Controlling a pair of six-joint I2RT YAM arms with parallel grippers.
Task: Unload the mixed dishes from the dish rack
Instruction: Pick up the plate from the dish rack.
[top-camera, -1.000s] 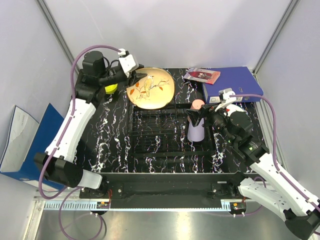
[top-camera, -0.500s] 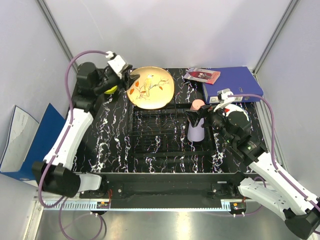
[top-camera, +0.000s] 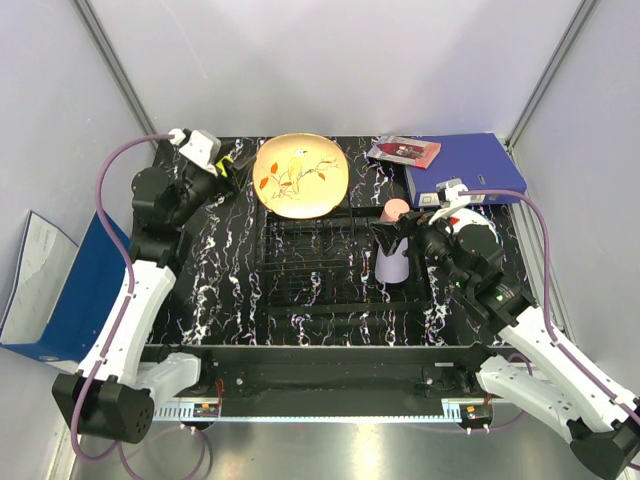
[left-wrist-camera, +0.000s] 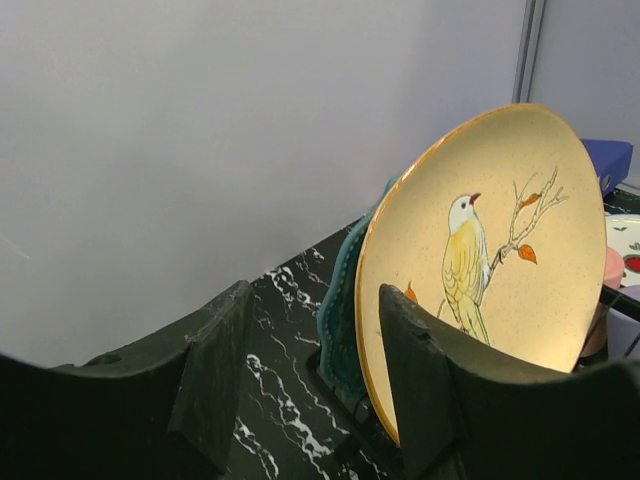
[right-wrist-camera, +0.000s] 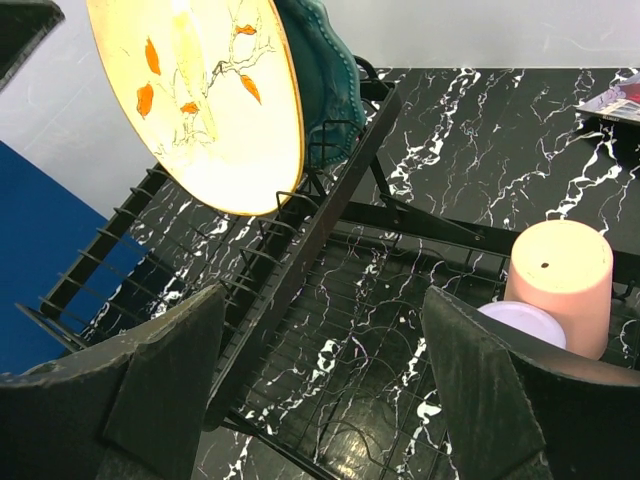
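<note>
The cream-orange plate's rim (top-camera: 257, 177) is edge-on to my open fingers. My left gripper should keep going toward it until the plate's rim is between the fingers.
The cream-orange plate (top-camera: 300, 175) with a bird on it stands upright in the black wire dish rack (top-camera: 310, 270). The teal scalloped plate (left-wrist-camera: 345, 300) stands just behind it. My left gripper (top-camera: 228, 168) is open and empty, to the left of both plates and apart from them; in its wrist view its jaws (left-wrist-camera: 310, 380) frame tabletop and the edges of both plates. My right gripper (top-camera: 388, 232) is open and empty over the rack floor (right-wrist-camera: 330, 330). The pink cup (right-wrist-camera: 558, 280) and lavender cup (right-wrist-camera: 525, 322) stand upside down by its right finger. The white plate (left-wrist-camera: 628, 240) peeks in at the far right. The yellow bowl is mostly hidden.
A blue binder (top-camera: 465, 160) and a small red-patterned booklet (top-camera: 403, 151) lie at the back right. A blue folder (top-camera: 50, 280) leans outside the table's left edge. Grey walls close in the back and sides.
My left gripper has drawn back to the left and a little toward the front, away from the cream-orange plate's rim. The plate stays in the rack. The right arm has not moved.
</note>
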